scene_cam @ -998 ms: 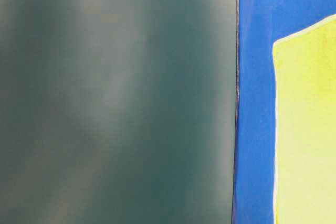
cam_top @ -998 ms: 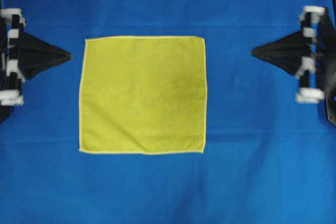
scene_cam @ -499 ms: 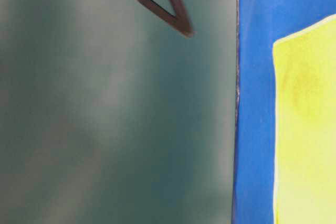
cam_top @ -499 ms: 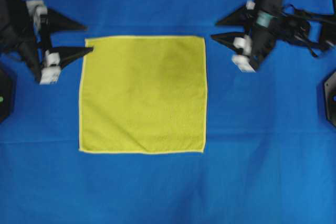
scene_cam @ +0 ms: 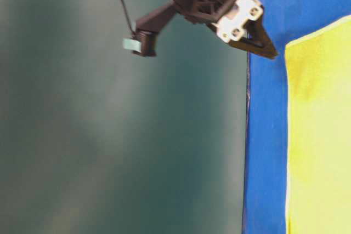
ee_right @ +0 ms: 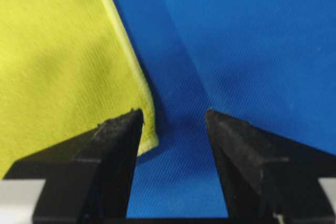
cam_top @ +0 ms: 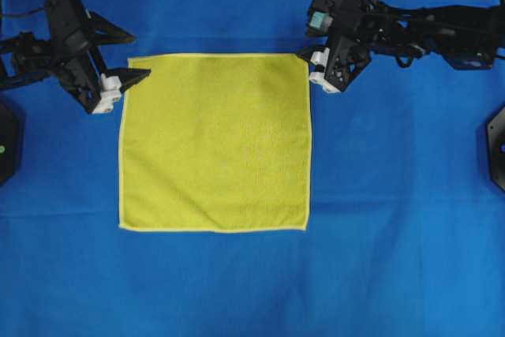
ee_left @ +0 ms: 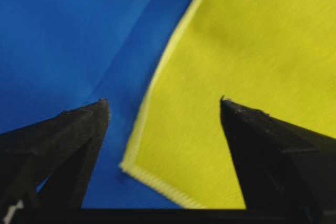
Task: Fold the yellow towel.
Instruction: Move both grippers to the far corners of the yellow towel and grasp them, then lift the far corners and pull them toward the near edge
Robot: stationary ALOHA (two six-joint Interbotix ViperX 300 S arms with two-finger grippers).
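The yellow towel [cam_top: 215, 144] has its thin hem [cam_top: 213, 230] lying flat, so it should fold over itself while its near edge stays in place when the robot brings the towel's far corner nearer.
The yellow towel [cam_top: 213, 144] lies flat and square on the blue cloth. My left gripper [cam_top: 139, 56] stands open at the towel's far left corner. In the left wrist view that corner [ee_left: 131, 167] lies between the spread fingers [ee_left: 79, 135], and one finger is over the towel [ee_left: 252, 51]. My right gripper [cam_top: 316, 59] stands open at the far right corner. In the right wrist view one of its fingers [ee_right: 113, 145] overlaps the towel's corner [ee_right: 52, 66] and the other is over bare cloth. The table-level view shows one black finger [scene_cam: 260, 45] near the towel's edge [scene_cam: 321, 135]. Neither gripper holds anything.
The large blue cloth [cam_top: 394, 234] covers the whole table around the towel. Black arm bases sit at the left edge [cam_top: 6, 144] and the right edge [cam_top: 495, 144]. A blurred dark green surface [scene_cam: 109, 135] fills the left of the table-level view.
Both arms have swung in from the table's sides to the towel's two far corners. Both grippers went from shut to open. The towel has not moved.
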